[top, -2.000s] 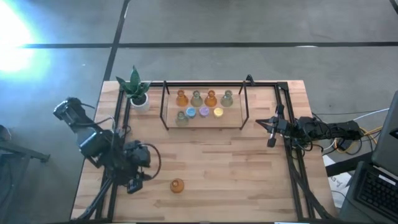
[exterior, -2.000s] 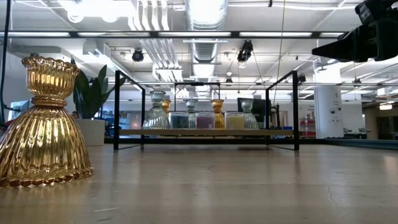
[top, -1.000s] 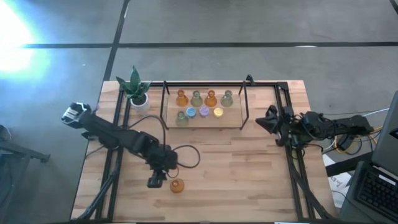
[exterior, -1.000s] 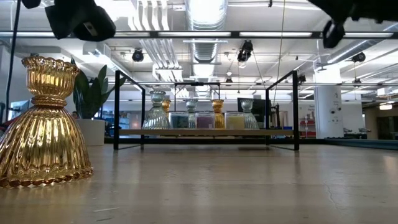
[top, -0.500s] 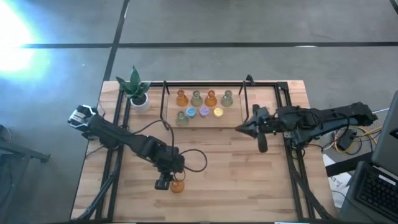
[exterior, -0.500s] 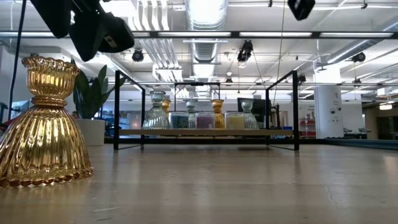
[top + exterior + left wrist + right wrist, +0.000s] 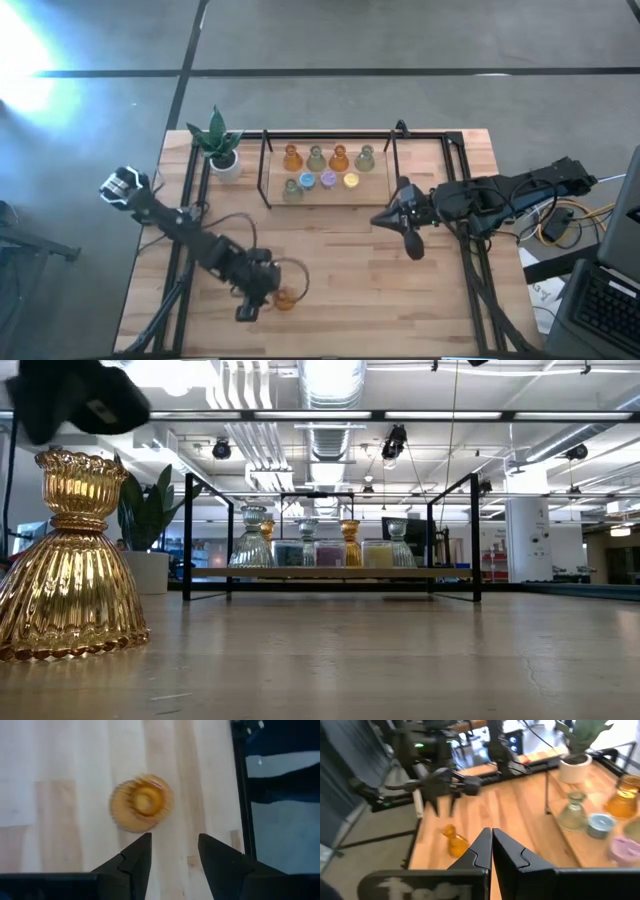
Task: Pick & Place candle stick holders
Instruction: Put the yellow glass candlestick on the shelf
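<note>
Next, I reach farther with my left gripper and straddle the holder's narrow neck (image 7: 78,521) before I close and lift, because the amber holder (image 7: 141,803) stands beyond my left gripper's fingertips.
An amber candle stick holder (image 7: 285,298) stands upright on its wide base near the table's near edge. It also shows in the low view (image 7: 70,560), the left wrist view (image 7: 141,802) and the right wrist view (image 7: 454,840). My left gripper (image 7: 266,293) hovers over it, pointing down, open (image 7: 172,845), with the holder just beyond its fingertips. Several more holders, amber, green, blue, purple and yellow, stand on the rack's tray (image 7: 325,170). My right gripper (image 7: 378,221) is shut (image 7: 491,840) and empty, right of the table's middle.
A black wire rack (image 7: 265,170) frames the tray at the far side. A white potted plant (image 7: 218,148) stands at the far left. Black frame rails (image 7: 470,260) run along both table sides. Bare wood lies between the rack and the amber holder.
My left gripper has moved toward the table's near edge and right until it is over the amber holder, which has stayed put. My right gripper has swung from the table's right edge toward the left, coming out over the table near the rack's right end.
</note>
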`<action>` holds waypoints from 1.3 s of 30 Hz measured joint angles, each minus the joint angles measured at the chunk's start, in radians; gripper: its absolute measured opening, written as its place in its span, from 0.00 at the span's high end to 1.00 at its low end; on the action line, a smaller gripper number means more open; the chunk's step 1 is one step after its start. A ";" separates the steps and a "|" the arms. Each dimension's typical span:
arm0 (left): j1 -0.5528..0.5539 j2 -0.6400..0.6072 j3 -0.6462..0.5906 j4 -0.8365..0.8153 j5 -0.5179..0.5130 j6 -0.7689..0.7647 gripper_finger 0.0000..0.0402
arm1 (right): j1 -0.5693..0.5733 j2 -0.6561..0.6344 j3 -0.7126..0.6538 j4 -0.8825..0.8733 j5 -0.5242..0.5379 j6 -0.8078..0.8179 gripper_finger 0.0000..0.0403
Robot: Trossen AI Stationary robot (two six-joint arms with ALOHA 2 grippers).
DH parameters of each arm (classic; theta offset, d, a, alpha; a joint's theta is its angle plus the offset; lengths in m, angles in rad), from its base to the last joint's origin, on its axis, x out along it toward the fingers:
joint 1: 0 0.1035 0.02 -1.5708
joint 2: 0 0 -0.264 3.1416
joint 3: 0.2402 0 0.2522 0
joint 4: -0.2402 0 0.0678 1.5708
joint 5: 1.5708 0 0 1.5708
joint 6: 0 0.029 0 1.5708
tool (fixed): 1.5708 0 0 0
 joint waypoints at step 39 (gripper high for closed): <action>-0.048 0.057 -0.431 0.778 -0.234 0.084 0.21 | -0.034 -0.086 0.011 -0.019 0.150 -0.004 0.98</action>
